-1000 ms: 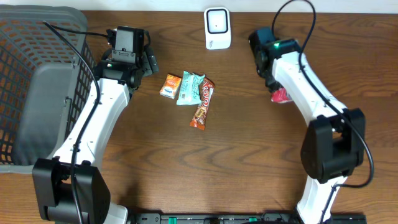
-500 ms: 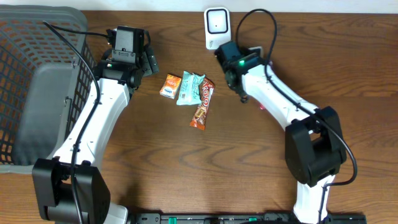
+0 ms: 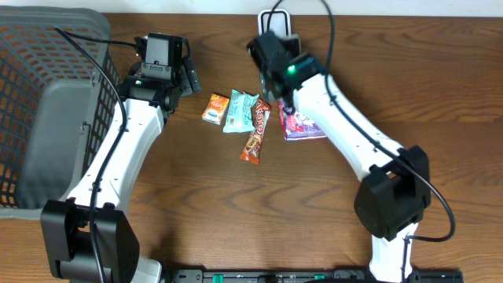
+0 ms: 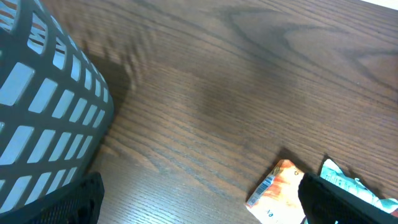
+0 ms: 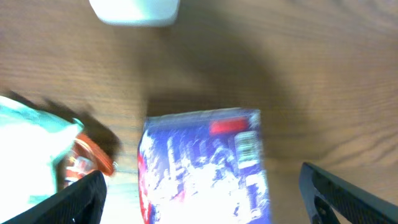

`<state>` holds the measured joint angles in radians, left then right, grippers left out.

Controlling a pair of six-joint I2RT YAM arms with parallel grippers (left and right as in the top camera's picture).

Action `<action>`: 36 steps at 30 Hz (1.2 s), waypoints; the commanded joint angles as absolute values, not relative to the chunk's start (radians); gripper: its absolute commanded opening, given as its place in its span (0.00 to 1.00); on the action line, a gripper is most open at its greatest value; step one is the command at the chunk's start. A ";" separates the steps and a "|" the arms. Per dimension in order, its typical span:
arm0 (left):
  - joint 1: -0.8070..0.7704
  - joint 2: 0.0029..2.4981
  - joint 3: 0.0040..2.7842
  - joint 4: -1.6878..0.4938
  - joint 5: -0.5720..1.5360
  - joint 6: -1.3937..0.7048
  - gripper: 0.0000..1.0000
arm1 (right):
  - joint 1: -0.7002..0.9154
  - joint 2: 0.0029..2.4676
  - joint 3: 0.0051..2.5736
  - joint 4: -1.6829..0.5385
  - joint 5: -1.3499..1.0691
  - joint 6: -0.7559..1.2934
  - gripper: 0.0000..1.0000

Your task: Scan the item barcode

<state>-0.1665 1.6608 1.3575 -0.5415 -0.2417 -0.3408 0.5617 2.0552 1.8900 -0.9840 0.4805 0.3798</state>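
Observation:
My right gripper is to grip that packet [image 3: 305, 126] and turn it over before scanning, because the barcode [image 5: 247, 152] on the blue-purple packet faces up, away from the scanner's window.
A blue-purple packet [image 3: 305, 126] lies flat on the table just right of the snack pile. In the right wrist view this packet [image 5: 202, 165] shows blurred, a barcode near its right edge, with a gap to each finger. My right gripper [image 3: 288, 108] [image 5: 211, 211] stands open over it. The white scanner [image 3: 277, 16] sits at the far edge, mostly hidden behind the right arm; its base [image 5: 134, 9] shows at the top of the right wrist view. My left gripper [image 3: 189, 79] [image 4: 199, 214] is open and holds nothing, left of the pile.
An orange packet [image 3: 215, 108] [image 4: 280, 186], a teal packet [image 3: 240, 111] [image 4: 357, 186] and a brown-orange bar [image 3: 255, 132] lie together mid-table. A dark mesh basket [image 3: 47, 94] [image 4: 43, 112] fills the left side.
The right arm swung left from the right side of the table to in front of the scanner. Its jaws went from shut to open, and the packet now lies on the table.

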 commanded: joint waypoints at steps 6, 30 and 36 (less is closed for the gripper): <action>-0.162 1.663 1.357 -0.541 -0.247 -0.350 0.99 | 0.421 2.047 2.008 -1.134 0.420 0.323 0.99; -0.162 1.663 1.357 -0.541 -0.247 -0.350 0.99 | 0.257 2.022 1.768 -1.062 -0.133 0.183 0.97; -0.162 1.663 1.357 -0.541 -0.247 -0.350 0.99 | 0.423 2.030 1.776 -1.048 0.310 0.371 0.97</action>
